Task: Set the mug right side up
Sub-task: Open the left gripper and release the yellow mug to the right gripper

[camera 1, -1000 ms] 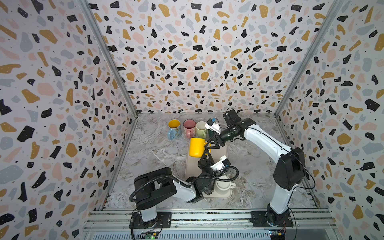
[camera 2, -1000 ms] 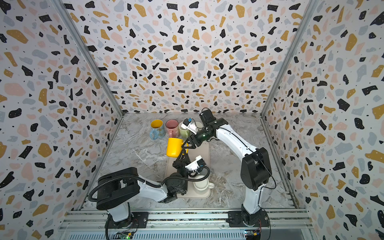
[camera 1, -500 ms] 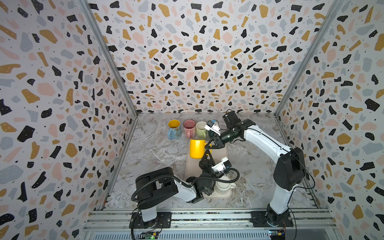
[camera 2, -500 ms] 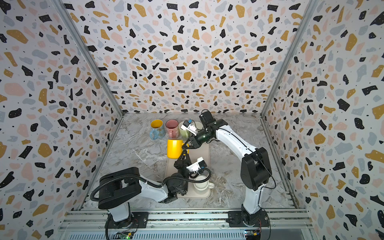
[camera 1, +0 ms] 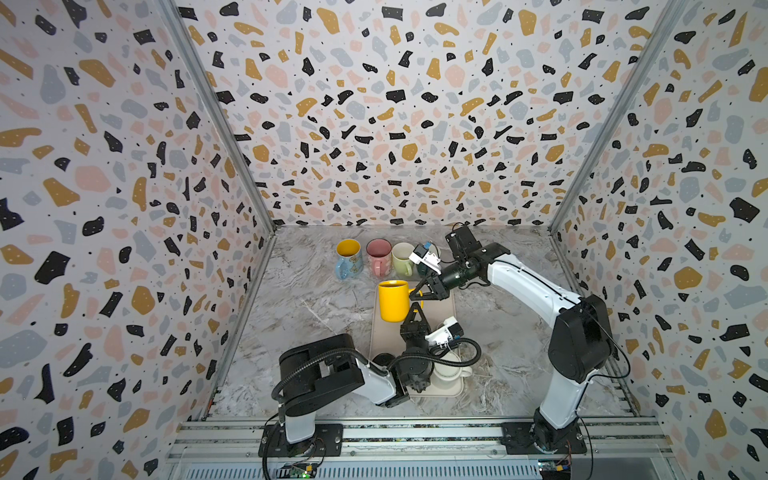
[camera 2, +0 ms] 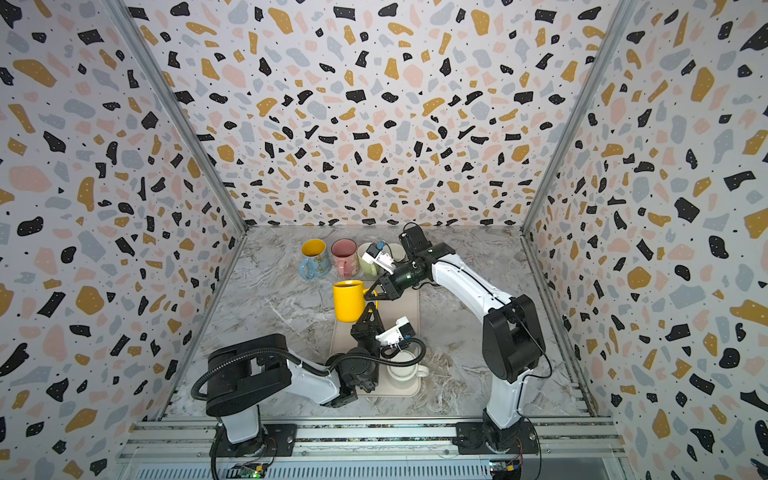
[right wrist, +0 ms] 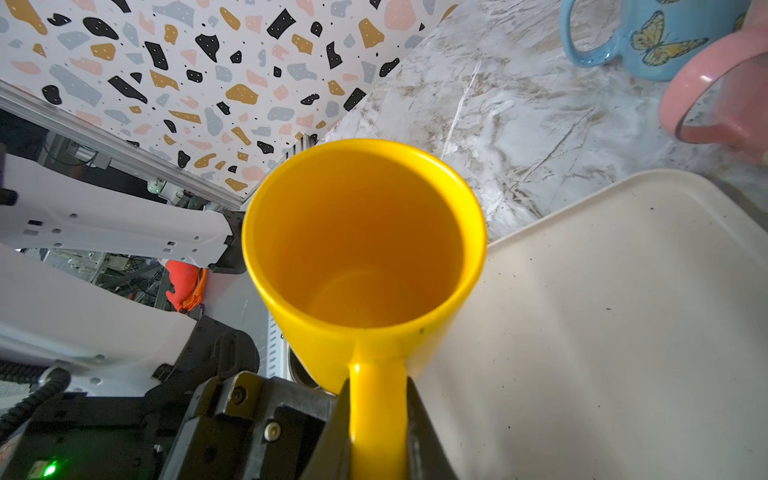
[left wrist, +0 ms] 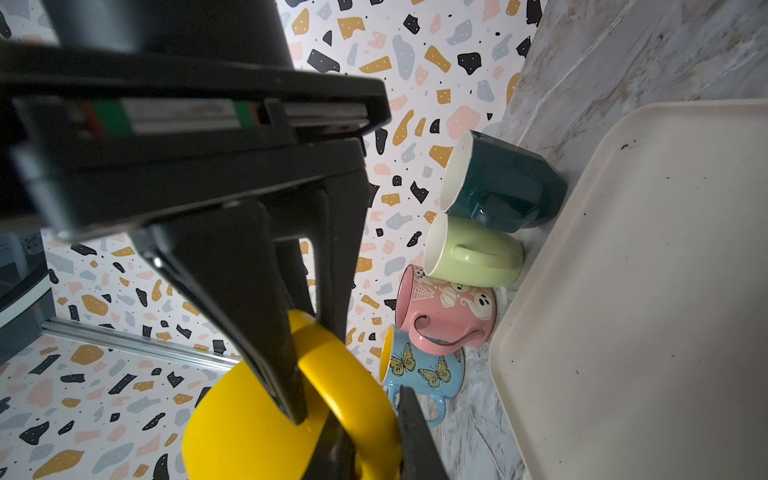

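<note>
The yellow mug's handle [left wrist: 345,376] is pinched by both grippers, so next my left gripper opens and moves away before my right gripper puts the mug down next to the dark teal mug.
The yellow mug [camera 1: 393,301] [camera 2: 348,301] is upright, mouth up, at the far left corner of the cream tray [camera 1: 441,316] [camera 2: 406,309]. Whether its base touches the tray I cannot tell. My right gripper [camera 1: 417,296] [camera 2: 372,294] reaches in from the right and is shut on the mug's handle; the right wrist view shows the handle pinched between its fingers [right wrist: 378,432], with the empty mug [right wrist: 361,232] beyond. My left gripper [camera 1: 414,311] [camera 2: 369,312] comes up from below and is shut on the same handle [left wrist: 370,440], lower down.
Along the back wall stand a blue butterfly mug [camera 1: 348,257], a pink mug [camera 1: 379,257], a pale green mug [camera 1: 402,259] and a dark teal mug [left wrist: 503,187]. A white mug [camera 1: 449,368] sits at the tray's near end beside the left arm.
The right gripper has closed on the yellow mug's handle. The mug has sunk slightly toward the tray and now stands straighter. The left gripper has kept its hold.
</note>
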Tool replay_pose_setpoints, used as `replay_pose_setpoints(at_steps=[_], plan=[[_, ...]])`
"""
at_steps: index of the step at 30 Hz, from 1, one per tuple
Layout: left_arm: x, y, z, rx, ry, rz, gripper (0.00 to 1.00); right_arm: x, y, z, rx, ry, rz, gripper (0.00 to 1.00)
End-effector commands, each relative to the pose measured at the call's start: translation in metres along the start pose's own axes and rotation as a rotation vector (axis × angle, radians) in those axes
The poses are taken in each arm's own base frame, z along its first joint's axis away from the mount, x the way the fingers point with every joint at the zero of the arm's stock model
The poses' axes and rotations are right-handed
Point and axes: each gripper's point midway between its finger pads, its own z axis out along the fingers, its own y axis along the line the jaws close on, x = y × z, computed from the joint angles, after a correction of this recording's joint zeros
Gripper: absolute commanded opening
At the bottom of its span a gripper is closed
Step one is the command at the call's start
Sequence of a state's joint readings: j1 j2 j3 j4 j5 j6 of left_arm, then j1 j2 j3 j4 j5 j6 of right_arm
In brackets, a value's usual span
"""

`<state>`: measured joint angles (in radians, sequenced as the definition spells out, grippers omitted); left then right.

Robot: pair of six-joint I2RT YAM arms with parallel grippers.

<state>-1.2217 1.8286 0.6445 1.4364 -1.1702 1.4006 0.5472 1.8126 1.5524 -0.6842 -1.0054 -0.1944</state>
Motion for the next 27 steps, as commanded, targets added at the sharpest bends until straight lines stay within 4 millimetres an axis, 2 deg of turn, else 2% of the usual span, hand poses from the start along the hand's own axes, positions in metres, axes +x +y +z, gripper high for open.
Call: replay_pose_setpoints(at_steps=[1,2,5,12,20,27], plan=[[-0.01,0.085,-0.001,-0.198,-0.015,-0.437,0.0,0.005,0.007,-0.002,0.029,0.004,0.006,0.0],[-0.01,0.087,-0.001,-0.2,-0.011,-0.442,0.01,0.004,0.008,-0.003,0.029,-0.004,0.004,0.0],[-0.01,0.091,0.0,-0.205,0.001,-0.448,0.15,0.003,0.008,-0.008,0.021,-0.033,0.016,0.0],[-0.007,0.1,0.0,-0.215,0.014,-0.467,0.3,-0.009,0.01,-0.026,0.039,-0.108,0.009,0.0],[-0.003,0.11,-0.002,-0.224,0.023,-0.492,0.37,-0.022,0.0,-0.05,0.085,-0.191,0.032,0.0],[-0.001,0.114,-0.003,-0.227,0.024,-0.49,0.39,-0.03,-0.01,-0.07,0.108,-0.271,0.067,0.0]])
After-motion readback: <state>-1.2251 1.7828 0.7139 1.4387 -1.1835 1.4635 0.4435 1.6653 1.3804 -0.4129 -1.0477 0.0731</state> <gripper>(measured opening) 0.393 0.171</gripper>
